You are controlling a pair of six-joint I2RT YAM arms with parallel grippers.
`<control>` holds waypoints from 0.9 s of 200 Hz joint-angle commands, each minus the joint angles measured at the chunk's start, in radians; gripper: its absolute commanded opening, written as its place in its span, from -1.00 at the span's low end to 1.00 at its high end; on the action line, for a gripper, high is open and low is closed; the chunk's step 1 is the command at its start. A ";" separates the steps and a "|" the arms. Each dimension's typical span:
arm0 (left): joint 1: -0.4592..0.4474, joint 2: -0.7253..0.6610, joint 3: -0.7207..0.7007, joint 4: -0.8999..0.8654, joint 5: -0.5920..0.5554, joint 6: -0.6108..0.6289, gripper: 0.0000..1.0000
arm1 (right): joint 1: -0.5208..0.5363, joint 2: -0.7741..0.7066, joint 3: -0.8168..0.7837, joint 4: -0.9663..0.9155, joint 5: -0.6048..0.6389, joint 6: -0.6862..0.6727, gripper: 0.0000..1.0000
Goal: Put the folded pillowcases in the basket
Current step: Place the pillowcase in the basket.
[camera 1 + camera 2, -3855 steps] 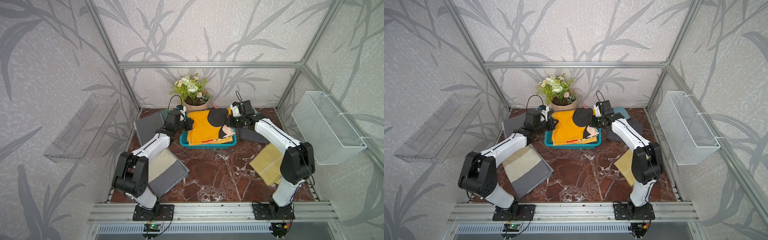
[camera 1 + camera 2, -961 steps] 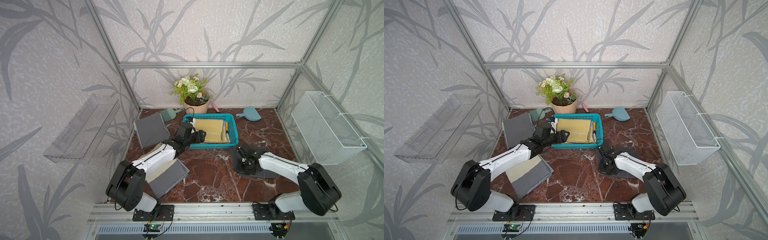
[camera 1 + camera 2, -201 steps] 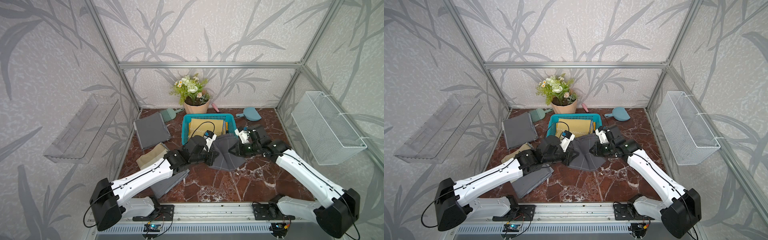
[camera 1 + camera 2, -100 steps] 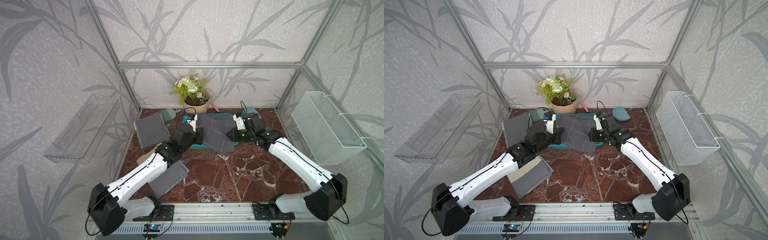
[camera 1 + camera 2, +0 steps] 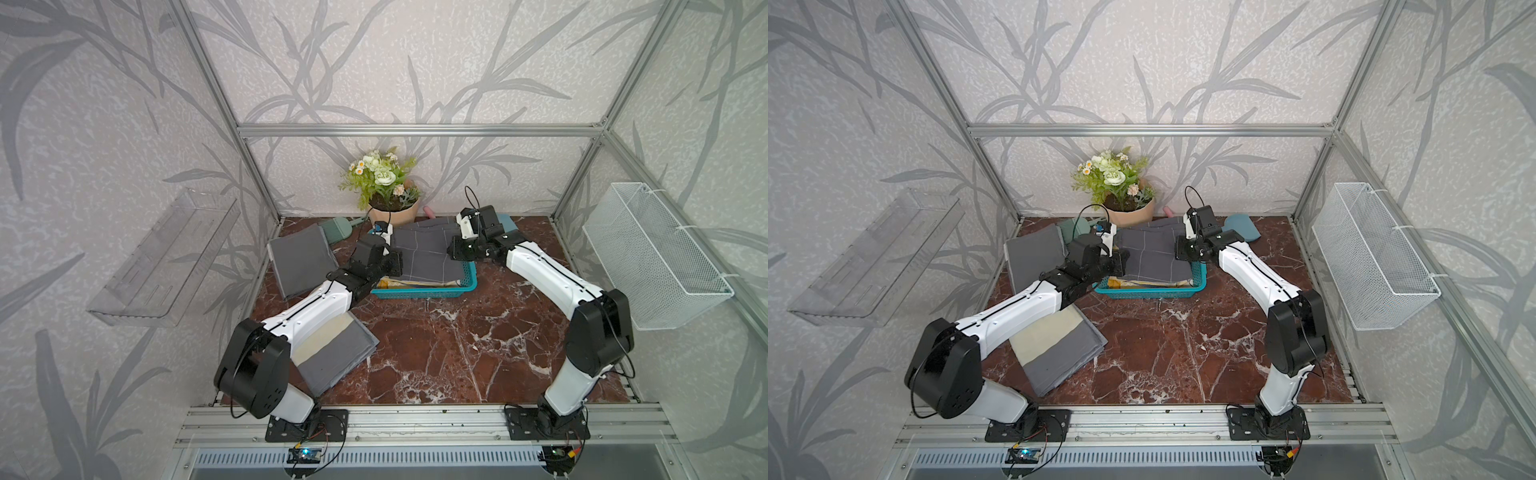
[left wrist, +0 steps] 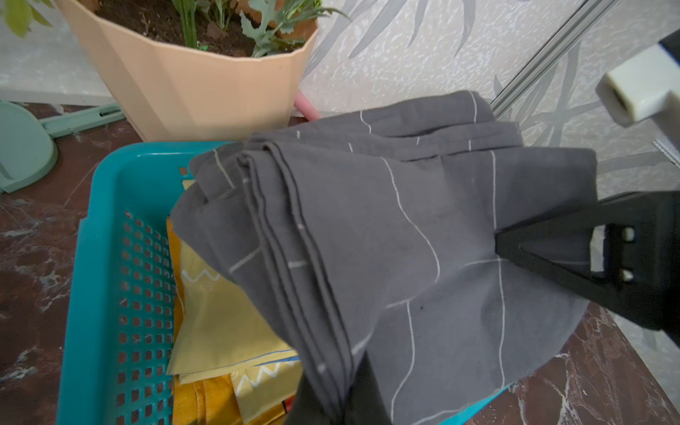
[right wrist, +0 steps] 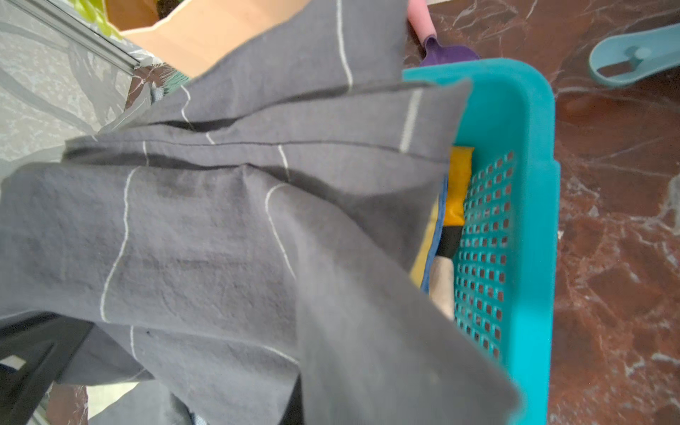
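Observation:
The folded pillowcase [image 5: 426,254] is hanging spread out over the turquoise basket's opening, so my left gripper goes on bringing it down until it lies on the yellow pillowcases [image 6: 225,322].
The folded pillowcase [image 5: 428,253] [image 5: 1148,255] is dark grey with thin white lines. It hangs spread over the turquoise basket [image 5: 424,291] [image 5: 1154,293], between my two grippers. My left gripper [image 5: 395,262] [image 6: 331,412] is shut on the left edge of the pillowcase [image 6: 368,239]. My right gripper [image 5: 453,253] [image 7: 294,404] is shut on the right edge of the pillowcase [image 7: 202,239]. Its far part droops over the basket's back rim. Folded yellow pillowcases [image 6: 220,323] [image 7: 456,184] lie inside the basket [image 6: 99,257] [image 7: 515,184] beneath it.
A flower pot [image 5: 388,208] stands right behind the basket. A grey folded pillowcase [image 5: 301,259] lies at back left, and a grey-and-cream one [image 5: 332,353] at front left under my left arm. A green brush [image 5: 338,228], a white wire basket [image 5: 652,257] and a clear shelf [image 5: 166,257] sit around.
Both grippers have carried the grey pillowcase from in front of the basket back over it. It now hangs at about the same height and further back. Both grips are unchanged.

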 commanded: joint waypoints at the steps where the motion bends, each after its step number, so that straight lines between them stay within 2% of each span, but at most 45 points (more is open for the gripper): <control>1: 0.050 0.051 0.048 0.032 0.030 -0.005 -1.00 | -0.022 0.078 0.094 -0.052 0.043 -0.051 -1.00; 51: 0.109 0.211 0.096 0.019 0.094 -0.015 -1.00 | -0.023 0.264 0.242 -0.122 0.056 -0.064 -1.00; 94: 0.136 0.320 0.129 0.013 0.115 -0.017 -1.00 | -0.022 0.310 0.195 -0.091 0.079 -0.042 -1.00; 101: 0.141 0.329 0.128 0.011 0.118 -0.016 -1.00 | -0.023 0.312 0.185 -0.086 0.081 -0.040 -0.86; 105: 0.144 0.333 0.128 0.010 0.116 -0.016 -0.98 | -0.023 0.313 0.181 -0.085 0.084 -0.039 -0.72; 107: 0.144 0.334 0.127 0.008 0.116 -0.016 -0.97 | -0.024 0.313 0.179 -0.085 0.087 -0.039 -0.58; 109: 0.145 0.335 0.128 0.006 0.116 -0.014 -0.96 | -0.023 0.313 0.178 -0.084 0.088 -0.039 -0.55; 116: 0.148 0.339 0.129 0.000 0.120 -0.010 -0.84 | -0.023 0.312 0.177 -0.085 0.096 -0.038 -0.36; 120: 0.149 0.340 0.131 -0.004 0.122 -0.009 -0.63 | -0.023 0.311 0.174 -0.084 0.102 -0.037 -0.26; 125: 0.151 0.340 0.132 -0.012 0.122 -0.007 -0.27 | -0.023 0.307 0.173 -0.083 0.109 -0.034 -0.13; 131: 0.151 0.337 0.133 -0.021 0.118 -0.003 -0.04 | -0.022 0.302 0.170 -0.082 0.112 -0.032 0.02; 161: 0.151 0.292 0.132 -0.059 0.116 -0.002 0.36 | -0.019 0.250 0.162 -0.064 0.127 -0.034 0.35; 180: 0.150 0.237 0.131 -0.065 0.112 -0.013 0.47 | -0.009 0.199 0.156 -0.060 0.158 -0.047 0.43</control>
